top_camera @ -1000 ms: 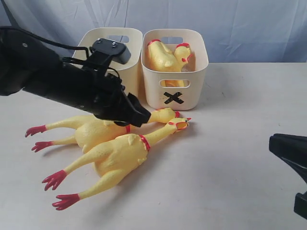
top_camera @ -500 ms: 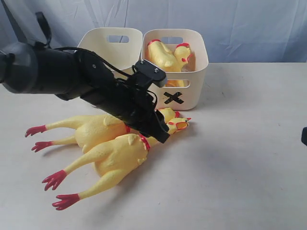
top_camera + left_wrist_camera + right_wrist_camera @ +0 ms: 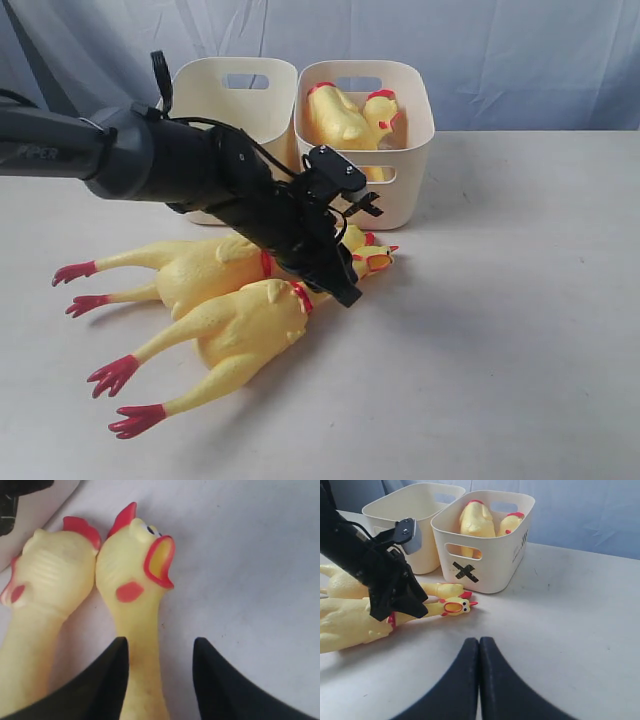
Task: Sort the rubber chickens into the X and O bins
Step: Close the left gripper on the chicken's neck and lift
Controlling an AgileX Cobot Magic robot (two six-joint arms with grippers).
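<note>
I should keep lowering my left gripper until its fingers are on both sides of the front chicken's neck (image 3: pixel 143 670), and then close it. That neck runs lengthwise through the fingers, and the rear chicken's neck (image 3: pixel 36 642) is outside them.
Two long-legged rubber chickens lie side by side on the table, the front one (image 3: pixel 240 330) and the rear one (image 3: pixel 195 272), with their heads near the X bin (image 3: pixel 412 165). Two more chickens (image 3: pixel 340 118) sit inside that bin. My left gripper (image 3: pixel 343 290) (image 3: pixel 161 645) is open and low over the front chicken's neck (image 3: pixel 142 670), which lies between the jaws close to one finger (image 3: pixel 112 675). The second cream bin (image 3: pixel 205 85) stands left of the X bin, and my arm hides its mark. My right gripper (image 3: pixel 479 641) is shut and empty, over bare table.
A blue cloth backdrop (image 3: pixel 500 50) hangs behind the bins. The white table (image 3: pixel 500 330) stretches away to the right of the chickens. The left arm (image 3: pixel 170 165) crosses in front of both bins.
My left arm has swung right and down, bringing its gripper from the rear chicken's neck to the front chicken's neck. The right gripper has left the exterior view's right edge.
</note>
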